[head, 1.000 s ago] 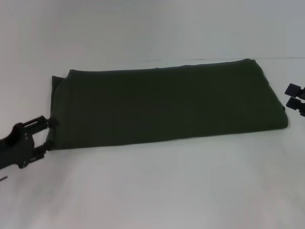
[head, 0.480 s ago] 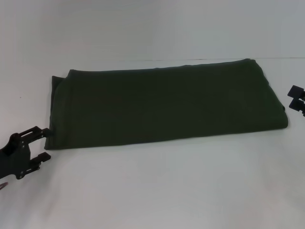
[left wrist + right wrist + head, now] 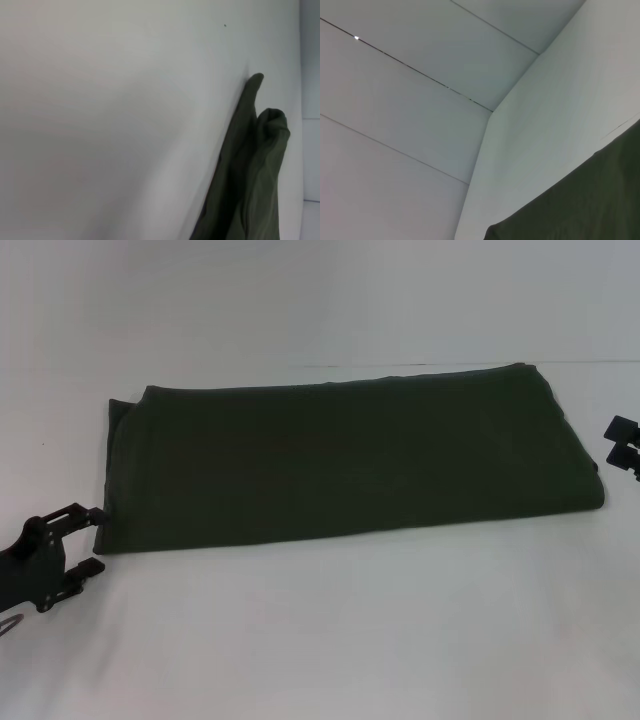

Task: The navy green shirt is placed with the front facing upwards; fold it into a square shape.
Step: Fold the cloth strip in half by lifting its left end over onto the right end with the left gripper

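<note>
The shirt is lying at a slant with its end [image 3: 583, 480] next to my right gripper, so my left gripper should take hold of the opposite end [image 3: 122, 524] and pull the shirt over before folding.
The navy green shirt [image 3: 350, 460] lies flat on the white table [image 3: 330, 630], folded into a long dark olive band with no print showing. My left gripper [image 3: 96, 540] sits open at the band's near left corner, with nothing between its fingers and its upper fingertip at the cloth's left edge. At the right edge of the head view my right gripper [image 3: 622, 445] is beside the band's right end, closed or nearly so and apart from it. A folded edge of the shirt [image 3: 250, 170] shows in the left wrist view. A corner of the shirt [image 3: 580, 205] shows in the right wrist view.
White tabletop surrounds the shirt, with a broad bare strip in front of it. A white wall [image 3: 320, 300] rises close behind the shirt's far edge. White wall panels [image 3: 410, 100] fill most of the right wrist view.
My left gripper has drawn back from the shirt's left corner, toward the lower left, and now has its far fingertip still at the cloth's edge. The right gripper has shifted slightly right. The shirt has not moved.
</note>
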Motion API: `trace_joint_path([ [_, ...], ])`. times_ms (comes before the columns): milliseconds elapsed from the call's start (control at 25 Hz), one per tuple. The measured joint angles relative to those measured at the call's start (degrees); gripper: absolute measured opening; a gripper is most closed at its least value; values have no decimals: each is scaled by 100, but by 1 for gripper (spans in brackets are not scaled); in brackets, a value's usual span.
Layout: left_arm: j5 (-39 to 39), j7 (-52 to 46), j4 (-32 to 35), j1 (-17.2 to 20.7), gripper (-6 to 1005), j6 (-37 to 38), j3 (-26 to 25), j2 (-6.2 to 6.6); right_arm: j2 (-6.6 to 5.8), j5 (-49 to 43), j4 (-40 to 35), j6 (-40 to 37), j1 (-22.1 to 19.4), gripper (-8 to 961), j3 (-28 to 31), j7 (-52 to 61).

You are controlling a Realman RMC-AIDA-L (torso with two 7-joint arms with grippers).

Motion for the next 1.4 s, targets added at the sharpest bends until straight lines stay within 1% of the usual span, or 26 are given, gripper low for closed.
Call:
trace_joint_path([
  [280,-13,-53,-52,-41,732,-102,-19,9,1,0,49,13,-16,676,0,25],
  [440,-13,-54,-223,-155,732,-221,-20,43,-18,0,121,25,-6,676,0,20],
  [760,5,12,-466,-433,731,-452,63,63,-35,9,125,3,-24,675,7,9],
  [920,-39,260,-589,-619,730,-515,58,49,-43,6,125,-7,-28,675,41,3],
  [1040,-236,604,-592,-705,730,-375,5,27,-43,1,130,-14,-20,675,43,2],
  [1120,-645,964,-574,-651,730,-58,-27,13,-43,1,131,-23,-14,675,44,3],
  [1200,-880,1116,-565,-539,729,135,-57,3,-40,3,132,-38,-12,675,44,0],
  [1320,-755,935,-567,-379,729,113,-21,-4,-34,1,137,-37,-17,676,44,-4],
  [1400,-647,857,-584,-338,729,76,-3,-9,-33,-3,155,-33,-40,676,48,-11],
])
